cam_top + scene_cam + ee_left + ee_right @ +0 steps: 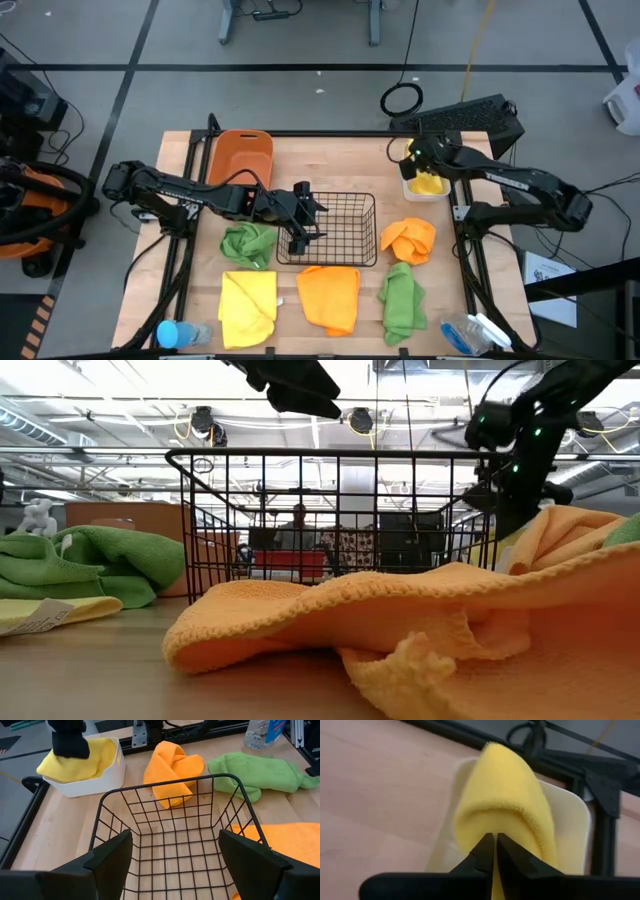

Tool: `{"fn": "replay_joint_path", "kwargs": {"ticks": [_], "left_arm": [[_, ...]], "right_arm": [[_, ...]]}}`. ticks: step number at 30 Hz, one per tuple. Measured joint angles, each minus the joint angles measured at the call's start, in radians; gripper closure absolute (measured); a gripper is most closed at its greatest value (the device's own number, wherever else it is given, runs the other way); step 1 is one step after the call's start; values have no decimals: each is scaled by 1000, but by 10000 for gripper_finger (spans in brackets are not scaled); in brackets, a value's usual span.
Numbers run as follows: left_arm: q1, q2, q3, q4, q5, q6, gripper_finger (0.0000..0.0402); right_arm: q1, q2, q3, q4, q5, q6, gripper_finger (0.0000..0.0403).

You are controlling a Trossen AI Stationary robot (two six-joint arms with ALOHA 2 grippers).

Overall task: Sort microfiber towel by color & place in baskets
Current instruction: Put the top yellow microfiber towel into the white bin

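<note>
I should press the yellow towel's fold point(506, 777) down flat inside the bin point(564, 827) with my right gripper before the next towel, because the fold curves up over the white bin's far rim.
The black wire-mesh basket point(338, 228) stands mid-table with nothing in it. My left gripper point(172, 865) hangs open over the inside of the basket point(150, 795). The white bin point(426, 190) sits at the far right with a yellow towel point(428, 182) in it, and my right gripper point(495, 845) is shut, empty, over that towel. The orange tub point(242, 158) stands at the far left. Lying flat on the table are a green towel point(248, 241), a yellow towel point(248, 306), an orange towel point(330, 296), a second green towel point(402, 301) and a second orange towel point(408, 240). My right gripper is over the yellow towel point(501, 815) with its two fingertips shut and empty, coming from above and pointing down. The towel arches up beyond the fingers. Its lower part rests inside the white bin point(570, 815).
A blue-capped bottle point(176, 333) lies at the near left corner and a clear bottle point(468, 331) at the near right corner. A dark box point(470, 118) sits beyond the far right edge. Bare wood shows between the orange tub and the white bin.
</note>
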Motion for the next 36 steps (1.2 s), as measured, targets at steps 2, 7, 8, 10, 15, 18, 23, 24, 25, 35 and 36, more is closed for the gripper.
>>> {"fn": "replay_joint_path", "kwargs": {"ticks": [2,7,8,10,15,18,23,24,25,35,36], "left_arm": [[-1,0,0,-2,0,0,105],[-14,0,0,-18,0,1,105],[-17,0,0,-20,0,2,105],[-21,0,0,-20,0,6,105],[-27,0,0,-20,0,7,105],[-26,0,0,-20,0,7,105],[-26,0,0,-20,0,7,105],[-26,0,0,-20,0,7,105],[-26,0,0,-19,0,7,105],[-26,0,0,-16,0,7,105],[-26,0,0,-16,0,7,105]], "right_arm": [[-15,51,0,0,0,3,391],[-20,156,-13,4,-12,38,399],[-21,171,-16,7,-22,39,400],[-21,195,-24,23,-50,40,401],[-19,228,-44,63,-103,40,402],[-18,226,-47,75,-113,37,402],[-5,151,-47,76,-119,31,402],[-4,131,-47,69,-130,30,402],[-4,108,-47,61,-140,30,402],[-11,-91,-47,-32,-62,28,403],[-18,-99,-47,-32,-42,28,403]]}}
